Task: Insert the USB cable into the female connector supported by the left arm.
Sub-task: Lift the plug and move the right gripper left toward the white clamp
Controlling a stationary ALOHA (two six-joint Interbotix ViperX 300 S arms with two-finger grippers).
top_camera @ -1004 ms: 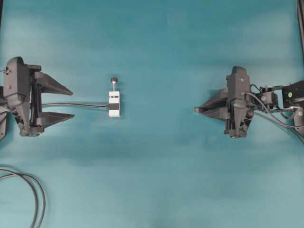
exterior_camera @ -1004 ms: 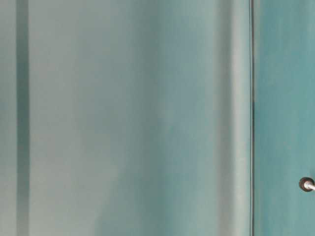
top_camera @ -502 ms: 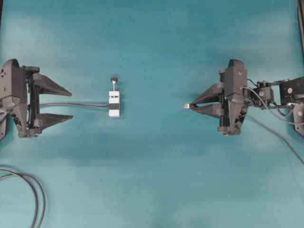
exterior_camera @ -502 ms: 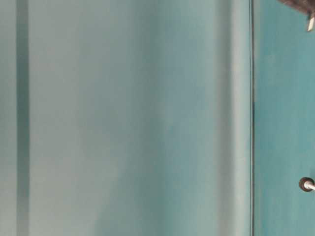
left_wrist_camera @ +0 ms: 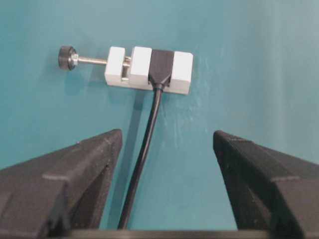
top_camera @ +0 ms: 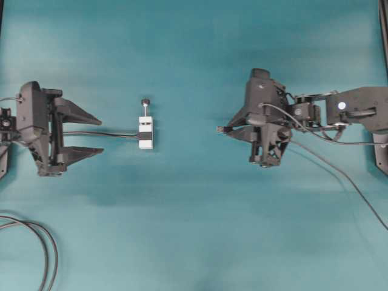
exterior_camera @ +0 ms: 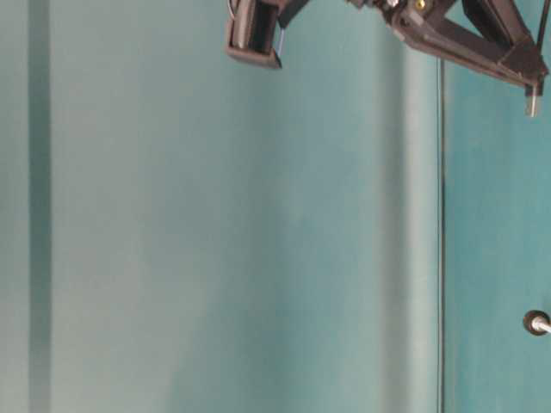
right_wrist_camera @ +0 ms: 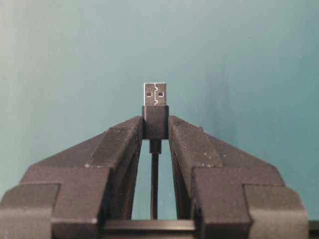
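Observation:
The black female connector [top_camera: 145, 136] should stay seated when the robot pushes the USB cable's plug in, because white fingers with a screw [top_camera: 145, 123] pinch that connector tight.
The female connector [top_camera: 145, 132] is the black cable end held in a small white block, which is lying on the teal table with its screw knob [top_camera: 145, 102] pointing away. It also shows in the left wrist view [left_wrist_camera: 149, 69]. Its thick black cable [left_wrist_camera: 144, 149] runs back between the spread fingers of my left gripper [top_camera: 101, 136], which is open and short of the block, touching nothing. My right gripper [top_camera: 229, 130] hovers to the right of the block, shut on the USB cable's dark plug body [right_wrist_camera: 155, 122]. The silvery plug tip [right_wrist_camera: 155, 93] sticks out past the fingertips, toward the connector.
A thick black cable loop [top_camera: 45, 248] lies at the table's lower left corner. The USB cable's thin lead [top_camera: 345, 176] trails toward the right edge. In the table-level view the right arm [exterior_camera: 465, 39] fills the top and the screw knob [exterior_camera: 535, 323] peeks in at the right.
My right gripper has moved left toward the connector with the plug and now reaches into the table-level view. The left gripper has shifted slightly right, still open.

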